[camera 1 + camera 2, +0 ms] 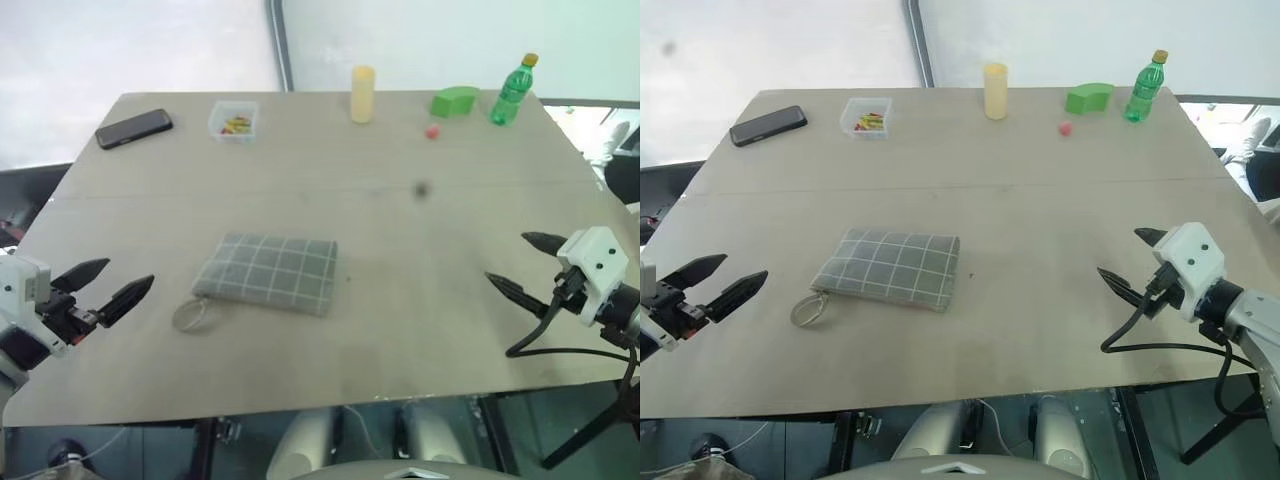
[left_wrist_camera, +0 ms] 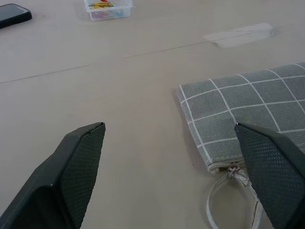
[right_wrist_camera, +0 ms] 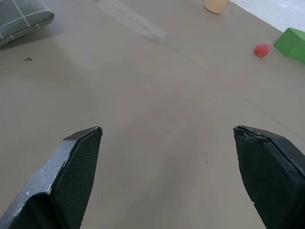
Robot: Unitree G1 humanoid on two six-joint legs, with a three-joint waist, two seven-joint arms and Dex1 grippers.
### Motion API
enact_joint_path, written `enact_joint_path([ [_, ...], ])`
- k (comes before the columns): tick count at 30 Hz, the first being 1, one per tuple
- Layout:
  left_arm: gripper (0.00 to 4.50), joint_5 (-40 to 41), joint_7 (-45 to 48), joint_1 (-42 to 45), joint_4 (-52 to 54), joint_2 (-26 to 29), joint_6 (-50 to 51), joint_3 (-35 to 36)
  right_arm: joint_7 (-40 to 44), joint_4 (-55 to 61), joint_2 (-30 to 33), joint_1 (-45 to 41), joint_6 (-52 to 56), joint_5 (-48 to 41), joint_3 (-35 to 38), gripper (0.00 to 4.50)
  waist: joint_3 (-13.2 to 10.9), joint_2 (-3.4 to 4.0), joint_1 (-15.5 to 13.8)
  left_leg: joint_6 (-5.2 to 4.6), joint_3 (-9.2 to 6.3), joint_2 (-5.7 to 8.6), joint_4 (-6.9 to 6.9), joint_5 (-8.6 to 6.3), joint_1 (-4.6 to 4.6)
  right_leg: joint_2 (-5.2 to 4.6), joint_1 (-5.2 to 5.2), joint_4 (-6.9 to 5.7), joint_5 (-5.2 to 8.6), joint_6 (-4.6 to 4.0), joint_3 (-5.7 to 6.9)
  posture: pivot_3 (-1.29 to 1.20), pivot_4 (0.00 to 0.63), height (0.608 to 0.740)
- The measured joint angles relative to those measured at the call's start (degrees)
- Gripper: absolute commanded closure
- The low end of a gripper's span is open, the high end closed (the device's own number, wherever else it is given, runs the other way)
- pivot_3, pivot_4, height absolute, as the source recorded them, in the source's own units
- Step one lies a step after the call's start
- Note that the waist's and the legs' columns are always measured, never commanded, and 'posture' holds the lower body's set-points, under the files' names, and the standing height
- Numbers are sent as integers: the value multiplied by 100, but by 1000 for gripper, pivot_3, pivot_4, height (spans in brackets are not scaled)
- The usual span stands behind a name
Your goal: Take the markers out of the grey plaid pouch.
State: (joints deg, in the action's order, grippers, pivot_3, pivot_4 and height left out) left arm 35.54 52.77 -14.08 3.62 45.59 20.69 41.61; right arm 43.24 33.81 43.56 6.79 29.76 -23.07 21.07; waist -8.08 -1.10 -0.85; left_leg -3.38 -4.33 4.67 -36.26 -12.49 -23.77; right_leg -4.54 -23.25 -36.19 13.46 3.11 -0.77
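Note:
The grey plaid pouch [image 1: 270, 272] is lying flat while the left gripper's fingers are spread level, so the robot should roll its left gripper and pinch the pouch's cord-loop end [image 1: 208, 286].
The grey plaid pouch [image 1: 268, 272] lies flat and zipped near the middle of the beige table [image 1: 400, 320], its cord loop [image 1: 196, 314] trailing off its left end. The markers are hidden. My left gripper [image 1: 118, 282] hovers open over the table's left edge, well left of the pouch, with nothing between its fingers. In the left wrist view the pouch [image 2: 248, 114] and its zip pull [image 2: 232, 169] show close ahead. My right gripper [image 1: 522, 264] stands open and empty near the right edge, far from the pouch.
Along the far edge stand a black phone [image 1: 134, 128], a small clear box [image 1: 234, 121] of coloured bits, a yellow cup [image 1: 362, 94], a green block [image 1: 455, 100], a small red ball [image 1: 432, 131] and a green bottle [image 1: 512, 91].

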Motion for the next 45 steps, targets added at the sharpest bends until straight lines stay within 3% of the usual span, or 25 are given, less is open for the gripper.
enact_joint_path([
  [8,0,64,-183,469,357,-32,277,-477,-21,9,-27,11,-6,-41,-39,24,1,-2,-27,0,-1,0,-6,0,3,-1,7,-1,-1,-1,3,0,150,740],
  [14,0,-293,-26,461,486,-39,-110,-959,-143,9,-69,-131,-5,-38,-212,24,-2,4,4,0,-1,0,3,0,2,1,0,1,-1,-1,1,0,150,740],
  [20,0,-1059,465,551,121,66,-1652,-1167,-284,146,-145,-310,6,-40,-483,24,-3,5,-9,0,0,0,3,0,0,-1,1,3,-1,-2,1,0,150,740],
  [24,0,-1771,968,555,-499,272,-3210,-1517,-393,150,-175,-436,23,-38,-601,24,-4,9,-7,-1,1,1,4,-1,-3,-3,1,10,-2,-2,0,0,150,740],
  [28,0,-2181,838,860,-1255,271,-4070,-1642,-483,233,-215,-479,92,-66,-679,24,-5,9,-14,-3,0,1,8,-2,-5,-2,-1,15,-3,-1,3,0,150,740],
  [32,0,-2014,256,1372,-2024,375,-2637,-1570,-557,380,-287,-479,123,-92,-784,24,-3,6,4,-8,-6,1,6,0,-3,8,0,12,-15,22,11,0,150,740],
  [36,0,-1876,39,1608,-2002,418,-1825,-1601,-608,380,-313,-480,125,-90,-814,24,-3,5,7,-10,-5,3,2,2,-3,7,1,11,-16,24,9,0,150,740],
  [40,0,-2508,-177,1492,-1809,473,-2178,-2084,-626,382,-335,-489,125,-92,-884,24,-3,5,1,-4,-5,3,3,-1,-2,4,2,9,-17,22,5,0,150,740],
  [45,0,-2656,-74,1286,-1469,443,-2433,-2451,-662,395,-336,-482,129,-94,-885,24,-4,7,-2,-3,-4,3,4,-2,-3,0,1,9,-14,18,4,0,150,740],
])
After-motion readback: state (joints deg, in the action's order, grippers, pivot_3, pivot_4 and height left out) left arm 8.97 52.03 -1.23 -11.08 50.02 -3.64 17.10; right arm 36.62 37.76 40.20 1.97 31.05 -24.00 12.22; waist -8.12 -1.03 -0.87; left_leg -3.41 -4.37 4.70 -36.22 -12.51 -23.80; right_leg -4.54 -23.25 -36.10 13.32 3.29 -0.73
